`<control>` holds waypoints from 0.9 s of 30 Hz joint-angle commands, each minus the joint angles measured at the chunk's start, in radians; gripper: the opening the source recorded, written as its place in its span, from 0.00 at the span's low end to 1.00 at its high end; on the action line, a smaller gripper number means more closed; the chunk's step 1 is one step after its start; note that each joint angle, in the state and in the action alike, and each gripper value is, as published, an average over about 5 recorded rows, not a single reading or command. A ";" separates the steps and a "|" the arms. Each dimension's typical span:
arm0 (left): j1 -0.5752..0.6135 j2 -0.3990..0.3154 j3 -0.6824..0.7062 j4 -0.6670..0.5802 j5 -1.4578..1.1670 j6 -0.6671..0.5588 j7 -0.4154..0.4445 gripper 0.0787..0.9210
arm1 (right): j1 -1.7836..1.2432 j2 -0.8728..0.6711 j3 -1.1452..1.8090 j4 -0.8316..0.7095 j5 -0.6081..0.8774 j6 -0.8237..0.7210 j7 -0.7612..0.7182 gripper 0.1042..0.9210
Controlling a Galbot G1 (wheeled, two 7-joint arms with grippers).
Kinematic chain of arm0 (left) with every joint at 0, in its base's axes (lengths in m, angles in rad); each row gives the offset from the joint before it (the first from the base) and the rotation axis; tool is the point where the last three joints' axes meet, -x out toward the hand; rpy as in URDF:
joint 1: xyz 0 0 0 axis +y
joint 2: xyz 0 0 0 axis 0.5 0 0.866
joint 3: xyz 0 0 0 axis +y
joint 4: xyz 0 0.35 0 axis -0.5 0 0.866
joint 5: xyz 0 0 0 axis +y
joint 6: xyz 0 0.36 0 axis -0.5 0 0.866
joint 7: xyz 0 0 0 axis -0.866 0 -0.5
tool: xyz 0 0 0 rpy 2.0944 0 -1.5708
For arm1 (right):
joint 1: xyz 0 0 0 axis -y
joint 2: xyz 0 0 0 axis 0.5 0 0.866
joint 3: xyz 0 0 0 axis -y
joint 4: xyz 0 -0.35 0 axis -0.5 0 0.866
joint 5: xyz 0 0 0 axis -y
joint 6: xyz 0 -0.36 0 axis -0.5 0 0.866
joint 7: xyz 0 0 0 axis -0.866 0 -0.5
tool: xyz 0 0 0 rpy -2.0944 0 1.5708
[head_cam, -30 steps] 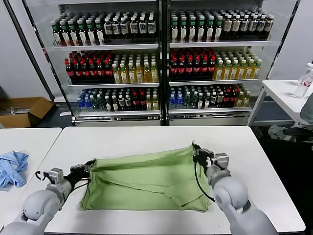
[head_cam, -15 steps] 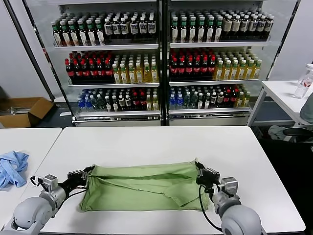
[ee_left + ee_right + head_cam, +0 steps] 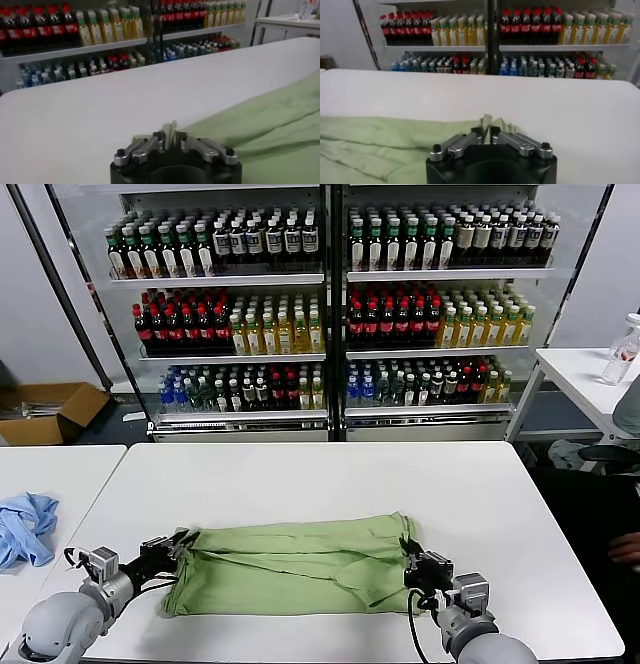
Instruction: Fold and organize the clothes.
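Note:
My left gripper should change its grip, because it pinches a thin fold at the shirt's far corner. It should take the middle of that end of the shirt before it folds the long piece over.
The clothes, one light green shirt, lie folded into a long flat band across the near part of the white table. My left gripper is low on the table at the shirt's left far corner. In the left wrist view the left gripper pinches a thin fold of green cloth. At the shirt's right far corner my right gripper sits just as low. The right wrist view shows the right gripper closed on a bunched tip of the shirt. Collar, buttons and print are hidden.
A crumpled light blue garment lies on the separate table at the left. Glass-door drink coolers stand behind the table. A cardboard box sits on the floor at the left. A white side table with a bottle stands at the right.
Both grippers have come down and toward me with the shirt's corners. The raised, sagging cloth now lies flat on the table as a narrower band.

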 commanded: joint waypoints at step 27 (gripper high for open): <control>0.059 -0.251 0.063 -0.180 -0.177 0.222 -0.678 0.65 | -0.022 0.014 -0.004 0.008 -0.109 0.015 -0.019 0.88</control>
